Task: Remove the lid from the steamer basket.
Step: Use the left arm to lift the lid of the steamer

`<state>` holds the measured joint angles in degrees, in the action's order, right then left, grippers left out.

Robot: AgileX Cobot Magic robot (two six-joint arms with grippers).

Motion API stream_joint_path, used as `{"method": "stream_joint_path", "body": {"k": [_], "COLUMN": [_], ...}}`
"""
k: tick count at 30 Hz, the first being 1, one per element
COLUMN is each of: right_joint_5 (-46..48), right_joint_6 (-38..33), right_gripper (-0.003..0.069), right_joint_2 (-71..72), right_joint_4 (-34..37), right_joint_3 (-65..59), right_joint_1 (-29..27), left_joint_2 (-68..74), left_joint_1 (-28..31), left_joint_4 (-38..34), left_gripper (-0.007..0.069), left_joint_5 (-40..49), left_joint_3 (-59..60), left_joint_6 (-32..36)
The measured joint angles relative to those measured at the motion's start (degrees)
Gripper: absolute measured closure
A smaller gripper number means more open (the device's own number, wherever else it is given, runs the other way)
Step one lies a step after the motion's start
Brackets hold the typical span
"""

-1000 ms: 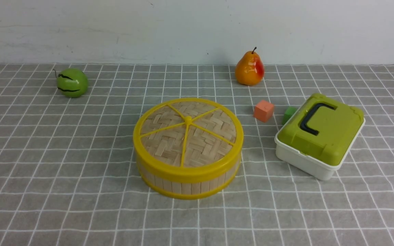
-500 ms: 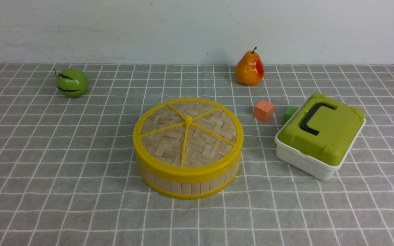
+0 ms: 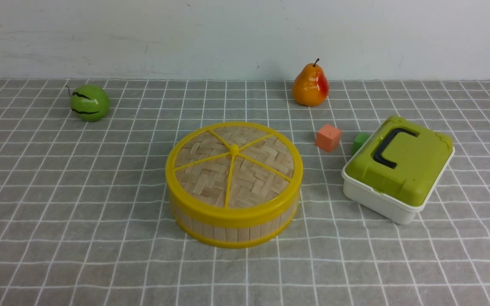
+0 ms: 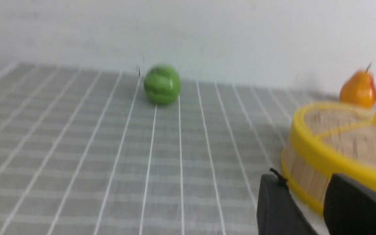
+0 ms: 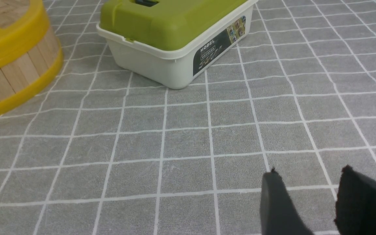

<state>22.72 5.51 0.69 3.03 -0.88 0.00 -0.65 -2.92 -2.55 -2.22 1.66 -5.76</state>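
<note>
The lid's yellow rim [image 3: 226, 217] is unbroken, so I expect the lid to come away whole and leave the steamer basket standing as I lift the lid's middle part.
The steamer basket [image 3: 232, 227] stands mid-table, pale slats between yellow rims. The lid [image 3: 233, 168], woven bamboo with yellow rim, spokes and hub, sits closed on it. Both show in the left wrist view, basket [image 4: 305, 169] and lid [image 4: 348, 137]; the basket's side shows in the right wrist view [image 5: 8, 75]. My left gripper [image 4: 305, 178] is open and empty, raised, short of the basket's left side. My right gripper [image 5: 308, 174] is open and empty above bare cloth, nearer than the box. Only a dark sliver of the left arm shows at the front view's lower left corner.
A white box with green lid [image 3: 398, 168] lies right of the basket, also in the right wrist view [image 5: 175, 29]. An orange cube [image 3: 328, 137] and green cube [image 3: 359, 141] sit behind. A pear [image 3: 311, 87] and a small watermelon [image 3: 89, 102] stand near the back wall.
A dark sliver of the left arm has appeared at the lower left corner of the front view. Nothing on the table has moved.
</note>
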Motion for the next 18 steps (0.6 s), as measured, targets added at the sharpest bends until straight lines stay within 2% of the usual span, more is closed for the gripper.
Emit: {"method": "stream_joint_path", "body": {"k": [3, 5, 8, 12, 17, 18], "right_joint_5": [0.0, 0.0, 0.0, 0.0, 0.0, 0.0], "right_joint_6": [0.0, 0.0, 0.0, 0.0, 0.0, 0.0], "right_gripper": [0.0417, 0.0417, 0.0417, 0.0417, 0.0417, 0.0417], "right_joint_2": [0.0, 0.0, 0.0, 0.0, 0.0, 0.0], "right_joint_4": [0.0, 0.0, 0.0, 0.0, 0.0, 0.0], "right_joint_3": [0.0, 0.0, 0.0, 0.0, 0.0, 0.0], "right_joint_1": [0.0, 0.0, 0.0, 0.0, 0.0, 0.0], "left_joint_2": [0.0, 0.0, 0.0, 0.0, -0.04, -0.04], "left_joint_1": [0.0, 0.0, 0.0, 0.0, 0.0, 0.0], "left_joint_4": [0.0, -0.05, -0.51, -5.78, -9.56, -9.87], "left_gripper": [0.0397, 0.0396, 0.0392, 0.0389, 0.0422, 0.0466], "left_joint_5": [-5.6, -14.09, -18.86, -27.7, -24.77, -20.94], "left_joint_3": [0.0, 0.0, 0.0, 0.0, -3.61, -6.85], "left_joint_6": [0.0, 0.0, -0.59, -4.94, -7.49, -7.35]}}
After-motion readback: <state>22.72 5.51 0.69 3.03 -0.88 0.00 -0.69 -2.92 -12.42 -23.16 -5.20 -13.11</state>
